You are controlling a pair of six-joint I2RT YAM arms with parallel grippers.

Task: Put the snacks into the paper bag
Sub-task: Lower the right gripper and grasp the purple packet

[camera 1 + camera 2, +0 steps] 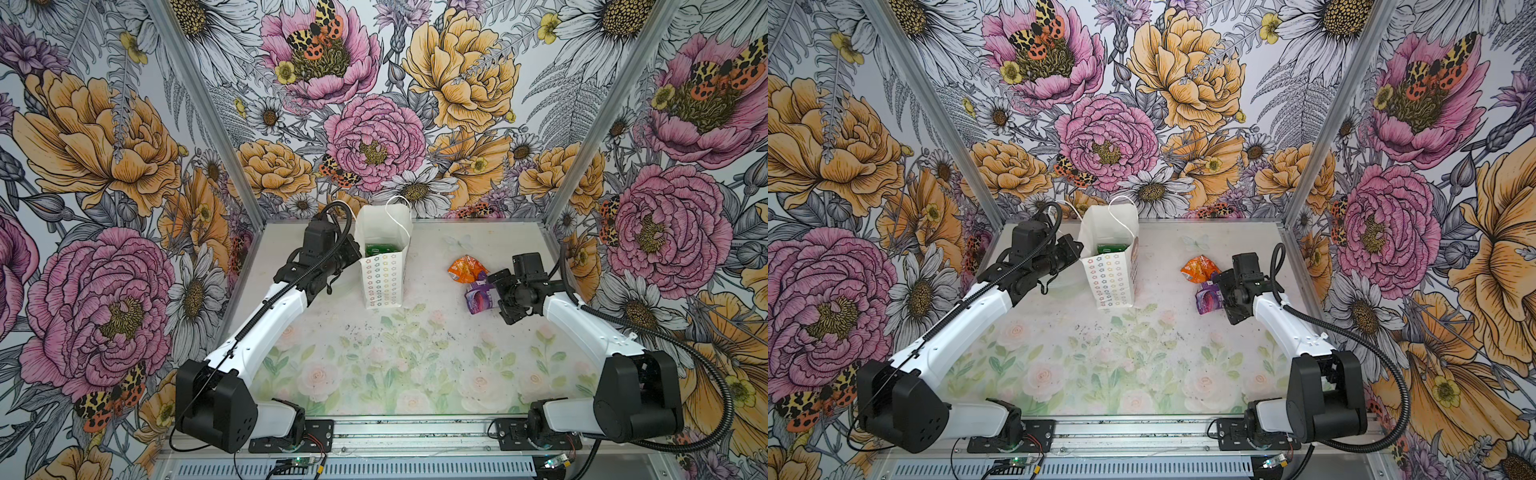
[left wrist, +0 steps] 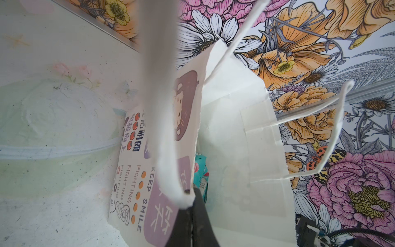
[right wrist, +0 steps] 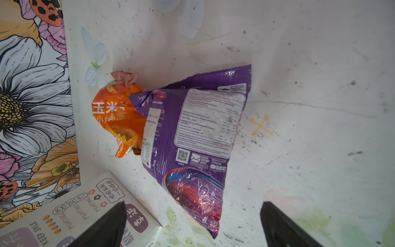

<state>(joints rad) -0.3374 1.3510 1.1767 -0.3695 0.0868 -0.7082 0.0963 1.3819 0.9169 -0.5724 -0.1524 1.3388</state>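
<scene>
The robot's right gripper has its open fingers on both sides of the purple snack's pointed end (image 3: 210, 216), so it should keep moving in until they are on either side of the white label (image 3: 205, 135), then close.
The paper bag (image 1: 384, 282) (image 1: 1111, 282) stands upright at the back of the table, mouth open. Inside it I see a green snack (image 1: 379, 249) (image 1: 1112, 248) and, in the left wrist view, a teal snack (image 2: 201, 171). My left gripper (image 1: 353, 251) (image 2: 193, 196) is shut on the bag's left rim, where the string handle (image 2: 166, 128) is fixed. To the right lie a purple snack (image 1: 478, 296) (image 3: 196, 132) and an orange snack (image 1: 466, 268) (image 3: 115, 115), touching each other. My right gripper (image 1: 500, 297) (image 3: 192, 204) is open, its fingers straddling the purple packet's near end without touching it.
Only the mat's pale printed pattern (image 2: 53, 128) lies just left of the bag, under my left wrist. Flowered walls and metal posts (image 1: 552, 216) close in the table on three sides. In the right wrist view the bag's printed side (image 3: 64, 213) shows beside one finger.
</scene>
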